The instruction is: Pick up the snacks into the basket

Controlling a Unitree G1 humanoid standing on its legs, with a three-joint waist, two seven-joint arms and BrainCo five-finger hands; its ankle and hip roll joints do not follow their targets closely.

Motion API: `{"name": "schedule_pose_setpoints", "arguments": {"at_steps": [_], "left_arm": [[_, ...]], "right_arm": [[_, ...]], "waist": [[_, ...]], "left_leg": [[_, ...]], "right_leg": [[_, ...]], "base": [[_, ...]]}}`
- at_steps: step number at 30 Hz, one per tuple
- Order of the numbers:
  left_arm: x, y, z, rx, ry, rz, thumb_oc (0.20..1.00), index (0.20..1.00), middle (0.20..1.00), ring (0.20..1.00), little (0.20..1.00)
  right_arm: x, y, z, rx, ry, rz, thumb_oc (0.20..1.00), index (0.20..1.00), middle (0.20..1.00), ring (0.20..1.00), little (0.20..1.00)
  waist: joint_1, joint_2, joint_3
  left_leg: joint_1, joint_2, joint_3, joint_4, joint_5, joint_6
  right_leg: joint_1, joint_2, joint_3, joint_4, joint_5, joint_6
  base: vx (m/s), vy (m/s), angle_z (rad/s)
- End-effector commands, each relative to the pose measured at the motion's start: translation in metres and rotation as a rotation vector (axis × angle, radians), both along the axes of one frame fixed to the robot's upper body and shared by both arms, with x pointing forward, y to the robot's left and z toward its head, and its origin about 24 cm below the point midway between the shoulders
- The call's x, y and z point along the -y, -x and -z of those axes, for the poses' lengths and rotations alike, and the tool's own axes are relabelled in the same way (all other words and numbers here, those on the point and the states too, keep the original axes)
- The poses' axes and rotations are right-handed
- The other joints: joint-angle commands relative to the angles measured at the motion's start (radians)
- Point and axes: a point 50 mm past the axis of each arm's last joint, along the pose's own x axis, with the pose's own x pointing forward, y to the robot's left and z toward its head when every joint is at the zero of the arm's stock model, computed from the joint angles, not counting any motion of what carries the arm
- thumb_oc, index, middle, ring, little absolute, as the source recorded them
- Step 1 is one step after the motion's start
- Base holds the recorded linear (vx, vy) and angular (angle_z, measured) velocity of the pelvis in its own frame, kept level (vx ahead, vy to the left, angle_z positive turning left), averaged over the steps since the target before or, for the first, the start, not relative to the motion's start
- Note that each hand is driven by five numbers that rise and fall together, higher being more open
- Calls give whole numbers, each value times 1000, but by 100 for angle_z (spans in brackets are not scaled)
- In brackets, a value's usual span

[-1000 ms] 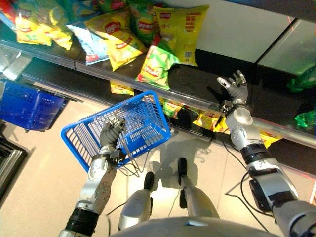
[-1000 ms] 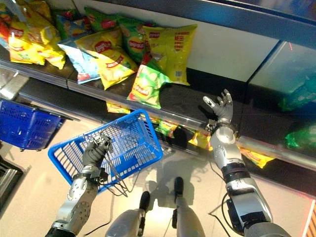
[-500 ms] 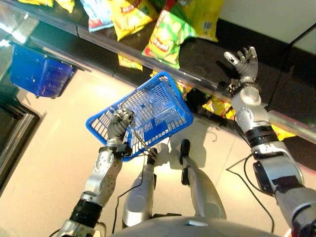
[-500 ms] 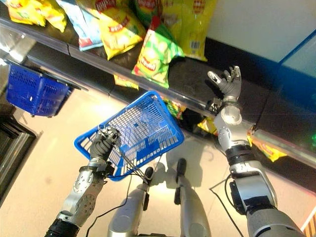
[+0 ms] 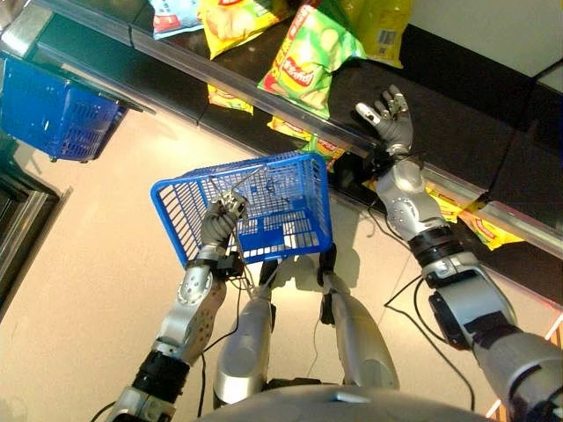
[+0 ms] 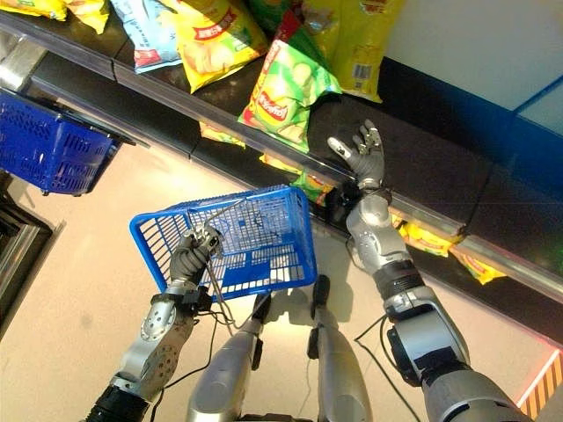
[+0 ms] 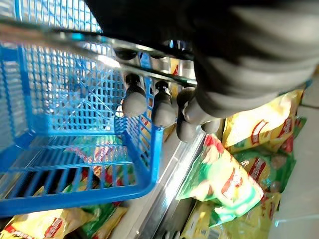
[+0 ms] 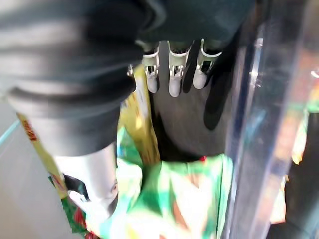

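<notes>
My right gripper will carry the green bag, and the bag will fold into a crease at that gripper, because the green bag's puffed film [image 5: 308, 63] shows soft wrinkles [image 5: 338, 51].
My left hand [image 5: 222, 217] is shut on the wire handle [image 7: 114, 47] of a blue basket [image 5: 290, 220], which hangs over the floor in front of the shelf; nothing lies in it. Snack bags crowd the dark shelf [image 5: 457, 141]: a green bag [image 5: 306, 63] nearest, yellow bags [image 6: 209, 35] and a light blue bag [image 6: 145, 40] further left. My right hand [image 6: 362, 158] is open over the shelf, its fingers [image 8: 173, 74] straight, just right of the green bag [image 8: 189, 199] and apart from it. More yellow bags [image 5: 479, 230] lie on the lower shelf.
A second, darker blue basket [image 5: 57, 114] stands on the floor at the left by the shelf base. The shelf's clear front rail [image 6: 176, 101] runs across between the basket and the bags. The shelf's clear front rail runs beside my right hand.
My right hand has moved left along the shelf, closer to the green bag. The basket has swung to hang more level in my left hand. The camera has shifted.
</notes>
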Motion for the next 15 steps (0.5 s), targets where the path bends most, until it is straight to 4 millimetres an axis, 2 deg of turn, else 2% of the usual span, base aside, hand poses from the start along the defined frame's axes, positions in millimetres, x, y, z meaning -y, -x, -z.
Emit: {"name": "schedule_pose_setpoints", "arguments": {"at_steps": [1, 5, 7, 8, 9, 11, 12, 13, 15], "left_arm": [[0, 5, -54, 284, 32, 10, 200, 200, 200, 200, 200], [4, 3, -60, 312, 34, 24, 200, 200, 200, 200, 200], [4, 3, -60, 313, 34, 25, 200, 200, 200, 200, 200], [7, 3, -63, 325, 38, 41, 200, 200, 200, 200, 200], [10, 1, -65, 333, 41, 56, 200, 200, 200, 200, 200], [13, 1, -65, 335, 44, 68, 200, 200, 200, 200, 200], [16, 1, -68, 346, 49, 84, 200, 200, 200, 200, 200], [16, 0, -68, 347, 49, 85, 200, 200, 200, 200, 200], [20, 0, -71, 362, 51, 107, 200, 200, 200, 200, 200]], "right_arm": [[-13, -6, -41, 129, -40, -31, 1000, 1000, 1000, 1000, 1000], [-10, -11, -52, 136, -69, -14, 1000, 1000, 1000, 1000, 1000], [-9, -11, -53, 137, -70, -13, 1000, 1000, 1000, 1000, 1000], [-6, -15, -58, 131, -104, 4, 1000, 1000, 1000, 1000, 1000], [3, -18, -66, 139, -120, 36, 1000, 1000, 1000, 1000, 1000], [9, -20, -69, 134, -131, 61, 1000, 1000, 1000, 1000, 1000], [22, -23, -75, 133, -159, 111, 1000, 1000, 1000, 1000, 1000], [23, -23, -76, 134, -159, 112, 1000, 1000, 1000, 1000, 1000], [43, -26, -80, 119, -219, 179, 1000, 1000, 1000, 1000, 1000]], "waist": [[22, -23, -36], [46, -8, -24], [45, -8, -23], [60, 0, -16], [73, 11, -4], [80, 19, 1], [95, 33, 9], [95, 34, 9], [117, 53, 17]], "left_leg": [[-23, -41, 11, 7, 6, 20], [-38, -53, -7, 20, 5, 22], [-40, -53, -8, 22, 4, 21], [-49, -59, -19, 29, 5, 21], [-65, -67, -38, 41, 6, 20], [-72, -71, -49, 47, 6, 19], [-84, -80, -69, 53, 8, 19], [-85, -81, -70, 53, 8, 19], [-97, -92, -92, 64, 2, 18]], "right_leg": [[44, -60, 33, 94, -148, 151], [38, -75, 19, 104, -151, 155], [38, -75, 17, 104, -151, 155], [34, -84, 8, 110, -151, 156], [30, -92, -9, 117, -154, 156], [29, -97, -17, 119, -155, 156], [25, -105, -33, 124, -159, 157], [25, -105, -35, 124, -159, 157], [26, -119, -57, 133, -169, 158]], "base": [[-10, 34, 3], [-7, 20, 15], [1, -2, 22], [-2, -3, 9], [0, -19, 6], [6, -17, 29], [9, -6, 48], [25, -6, 44], [33, -5, 25]]}}
